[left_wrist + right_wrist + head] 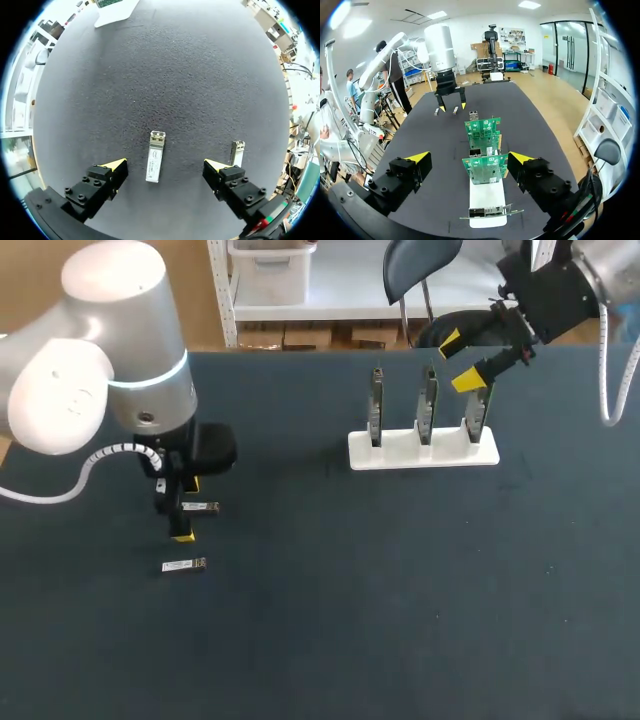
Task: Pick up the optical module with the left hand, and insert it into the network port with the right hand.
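The metal network port (428, 398) reaches far down the middle board, so the optical module (201, 507) will go in nearly to its end when I push it.
Two small silver optical modules lie on the dark table at the left. One optical module (200, 507) (155, 162) rests flat between the spread fingers of my left gripper (184, 511) (165, 167), which is open and low over the table; neither finger touches it. The second module (184, 565) (237, 152) lies just outside one finger. A white stand (423, 452) (486, 200) holds three upright green boards (485, 170) with metal network ports (475, 152). My right gripper (458, 361) (469, 159) hangs open and empty above the stand's right end.
The stand sits at the back of the table, right of centre. From the right wrist, my left arm (445, 85) appears beyond the row of boards, with both modules (455, 111) under it. Dark mat lies between the stand and the modules.
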`<state>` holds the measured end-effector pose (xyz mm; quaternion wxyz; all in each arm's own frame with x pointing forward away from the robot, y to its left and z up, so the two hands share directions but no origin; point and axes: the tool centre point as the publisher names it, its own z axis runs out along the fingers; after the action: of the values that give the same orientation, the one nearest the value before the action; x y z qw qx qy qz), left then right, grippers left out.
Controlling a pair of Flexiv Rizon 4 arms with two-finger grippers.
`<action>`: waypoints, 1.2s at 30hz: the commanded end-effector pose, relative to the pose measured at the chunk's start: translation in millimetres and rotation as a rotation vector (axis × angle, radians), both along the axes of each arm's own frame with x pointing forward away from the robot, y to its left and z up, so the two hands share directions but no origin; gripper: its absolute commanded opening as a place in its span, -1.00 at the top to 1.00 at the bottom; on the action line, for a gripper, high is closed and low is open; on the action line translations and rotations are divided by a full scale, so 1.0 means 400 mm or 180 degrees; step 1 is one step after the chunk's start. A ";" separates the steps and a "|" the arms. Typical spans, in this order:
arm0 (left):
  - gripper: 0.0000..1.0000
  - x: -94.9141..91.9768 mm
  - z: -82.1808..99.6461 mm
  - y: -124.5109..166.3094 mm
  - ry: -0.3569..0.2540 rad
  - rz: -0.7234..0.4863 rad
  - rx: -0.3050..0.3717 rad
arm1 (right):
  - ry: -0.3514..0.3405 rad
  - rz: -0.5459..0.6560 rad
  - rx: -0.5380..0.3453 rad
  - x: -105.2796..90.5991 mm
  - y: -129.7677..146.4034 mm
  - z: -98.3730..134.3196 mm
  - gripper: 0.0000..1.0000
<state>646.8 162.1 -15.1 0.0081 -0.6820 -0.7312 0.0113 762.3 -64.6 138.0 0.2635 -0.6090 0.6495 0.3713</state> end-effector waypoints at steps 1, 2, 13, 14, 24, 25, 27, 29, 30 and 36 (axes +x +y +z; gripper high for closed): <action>0.22 0.002 -0.008 0.004 0.0026 -0.0044 0.0029 | -0.0010 -0.0013 0.0000 -0.005 0.000 0.000 -1.00; 0.88 0.000 -0.009 0.005 0.0033 -0.0054 0.0037 | -0.0010 -0.0013 0.0000 -0.005 0.000 0.000 -1.00; 1.00 0.000 -0.014 0.004 0.0064 -0.0066 0.0064 | -0.0010 -0.0013 0.0000 -0.005 0.000 0.000 -1.00; 1.00 0.001 -0.014 0.003 0.0061 -0.0064 0.0061 | -0.0010 -0.0013 0.0000 -0.005 0.000 0.000 -1.00; 1.00 0.027 0.005 -0.013 -0.0057 0.0080 -0.0082 | -0.0010 -0.0013 0.0000 -0.005 0.000 0.000 -1.00; 1.00 0.035 0.012 -0.017 -0.0098 0.0116 -0.0127 | -0.0010 -0.0013 0.0000 -0.005 0.000 0.000 -1.00; 1.00 0.060 0.029 -0.028 -0.0212 0.0222 -0.0250 | -0.0010 -0.0013 0.0000 -0.005 0.000 0.000 -1.00; 1.00 0.091 0.056 -0.042 -0.0338 0.0374 -0.0426 | -0.0010 -0.0013 0.0000 -0.005 0.000 0.000 -1.00; 1.00 0.108 0.071 -0.051 -0.0404 0.0431 -0.0512 | -0.0010 -0.0013 0.0000 -0.005 0.000 0.000 -1.00; 1.00 0.233 0.191 -0.121 -0.0805 0.0884 -0.1327 | -0.0010 -0.0013 0.0000 -0.005 0.000 0.000 -1.00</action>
<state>728.2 114.3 47.9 -0.1554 -0.5932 -0.7889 0.0402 762.3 -64.6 138.0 0.2635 -0.6090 0.6495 0.3713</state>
